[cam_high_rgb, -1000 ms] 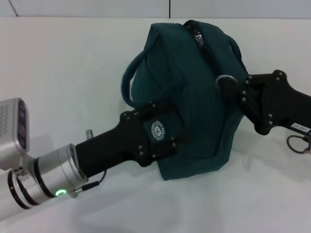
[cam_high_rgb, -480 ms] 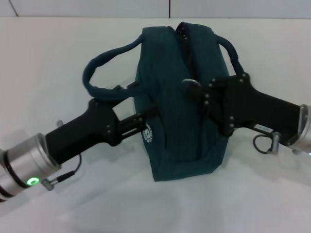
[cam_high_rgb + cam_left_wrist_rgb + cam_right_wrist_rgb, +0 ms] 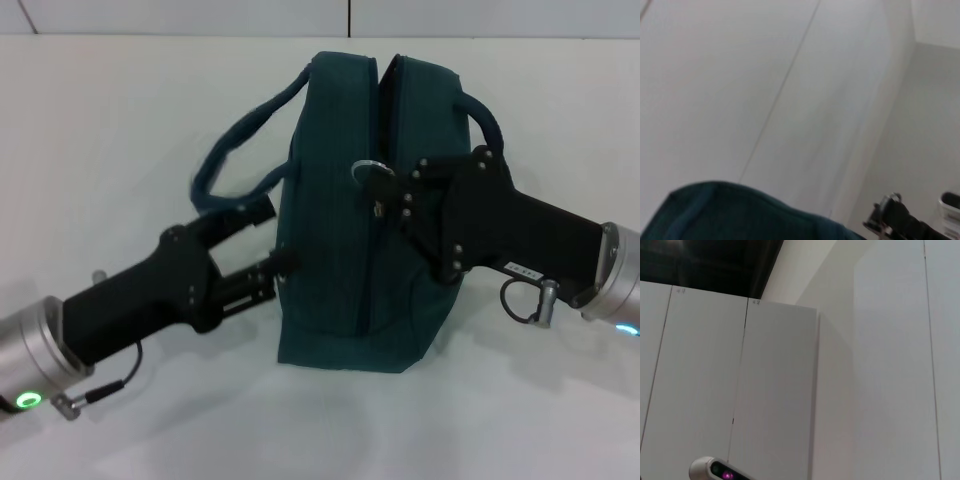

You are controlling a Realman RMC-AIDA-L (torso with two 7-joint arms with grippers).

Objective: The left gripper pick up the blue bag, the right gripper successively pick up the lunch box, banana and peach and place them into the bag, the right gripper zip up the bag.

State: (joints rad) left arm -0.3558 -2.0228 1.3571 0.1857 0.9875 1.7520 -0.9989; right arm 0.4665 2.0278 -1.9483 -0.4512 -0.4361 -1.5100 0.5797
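Observation:
My left gripper's fingers are open next to the half-zipped bag (image 3: pixel 384 105), so my left gripper should hold the bag's left side tight before my right gripper pulls further.
The blue bag (image 3: pixel 340 230) stands upright on the white table (image 3: pixel 120 120); its handles (image 3: pixel 240 140) hang off both sides. My left gripper (image 3: pixel 275 235) is at the bag's left side with its fingers apart, the tips against the fabric beside the handle's base. My right gripper (image 3: pixel 380 190) reaches over the bag from the right and is shut on the zipper pull (image 3: pixel 368 170) with its metal ring, about midway along the top seam. The bag's edge (image 3: pixel 740 215) and the right gripper (image 3: pixel 900 222) show in the left wrist view. Lunch box, banana and peach are out of view.
The table's far edge meets a pale wall (image 3: pixel 350 15). The right wrist view shows only wall panels and a grey device (image 3: pixel 715 470) with a pink light.
The bag has turned from lying tilted to standing upright and shifted left. My left arm has drawn back to the left, out of the fabric. My right gripper has moved left along the zipper.

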